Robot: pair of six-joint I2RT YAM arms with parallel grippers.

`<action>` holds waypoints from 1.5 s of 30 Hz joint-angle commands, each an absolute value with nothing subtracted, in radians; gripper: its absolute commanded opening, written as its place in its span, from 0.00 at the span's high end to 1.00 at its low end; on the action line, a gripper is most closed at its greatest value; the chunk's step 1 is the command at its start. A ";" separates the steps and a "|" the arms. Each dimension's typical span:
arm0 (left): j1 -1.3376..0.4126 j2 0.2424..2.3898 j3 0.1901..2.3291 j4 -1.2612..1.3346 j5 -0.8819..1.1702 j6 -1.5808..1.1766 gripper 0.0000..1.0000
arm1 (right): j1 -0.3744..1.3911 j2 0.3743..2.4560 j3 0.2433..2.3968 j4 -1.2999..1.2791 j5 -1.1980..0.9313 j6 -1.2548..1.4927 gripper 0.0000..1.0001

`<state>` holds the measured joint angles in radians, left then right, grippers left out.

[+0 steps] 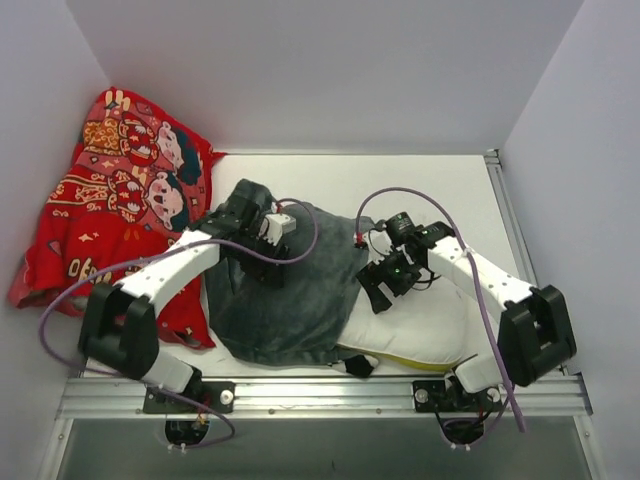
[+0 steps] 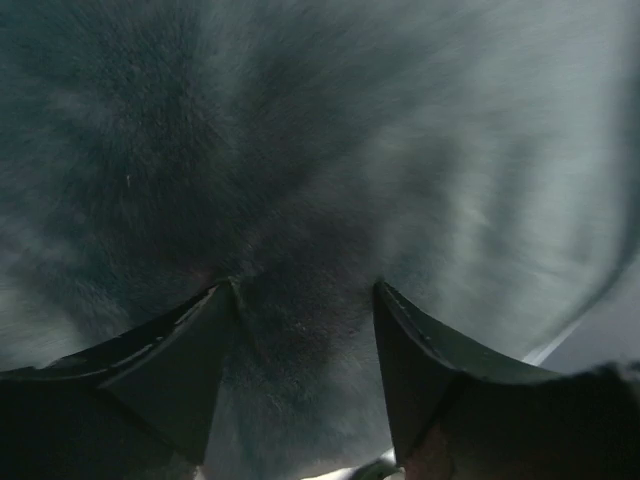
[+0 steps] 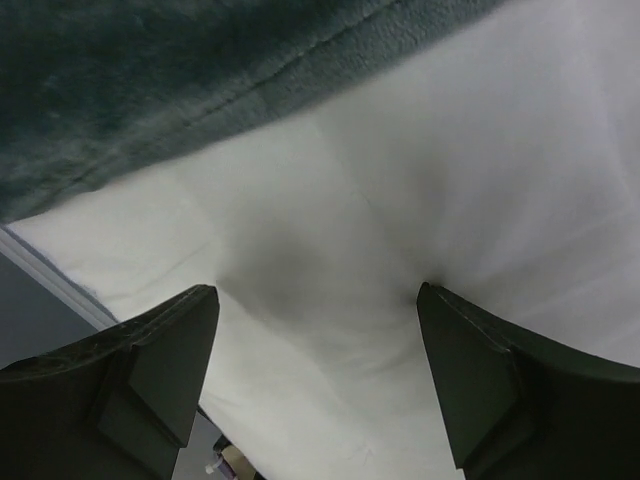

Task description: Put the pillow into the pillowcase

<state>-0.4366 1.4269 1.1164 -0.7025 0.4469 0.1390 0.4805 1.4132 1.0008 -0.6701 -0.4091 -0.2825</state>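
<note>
The pillow (image 1: 425, 325) is mostly outside the pillowcase, so next my right gripper pinches the pillow (image 1: 359, 316) next to the hem while my left gripper moves to its near corner.
The dark grey-blue plush pillowcase (image 1: 290, 300) lies in the middle of the table. The white pillow (image 1: 425, 325) lies to its right, a yellow band (image 1: 410, 360) along its near edge, its left part under the pillowcase's edge. My left gripper (image 1: 268, 265) is open, its tips pressed down on the plush fabric (image 2: 300, 150); its fingers (image 2: 190, 350) stand apart in the left wrist view (image 2: 305, 290). My right gripper (image 1: 380, 285) is open, both tips dented into the white pillow (image 3: 450, 150) just below the pillowcase hem (image 3: 150, 90); the right wrist view (image 3: 318, 290) shows it.
A red cloth with cartoon figures (image 1: 120, 200) is heaped at the back left, partly under my left arm. White walls close in the left, back and right. A metal rail (image 1: 320, 395) runs along the near edge. A small black piece (image 1: 358, 365) shows at the pillowcase's near corner.
</note>
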 commanded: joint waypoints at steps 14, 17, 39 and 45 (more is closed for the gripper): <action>-0.319 1.999 1.784 -0.655 0.610 0.256 0.33 | 0.350 1.703 1.285 -0.667 -0.325 -0.276 0.17; -0.322 1.838 1.645 -0.650 0.727 0.374 0.26 | 0.370 1.617 1.279 -0.725 -0.390 -0.285 0.12; -1.035 1.155 0.830 -0.686 0.382 1.290 0.13 | 0.592 1.657 1.285 -0.739 -0.418 -0.209 1.00; -1.083 1.388 0.873 -0.461 0.220 1.371 0.17 | 0.565 1.588 1.347 -0.776 -0.543 -0.213 1.00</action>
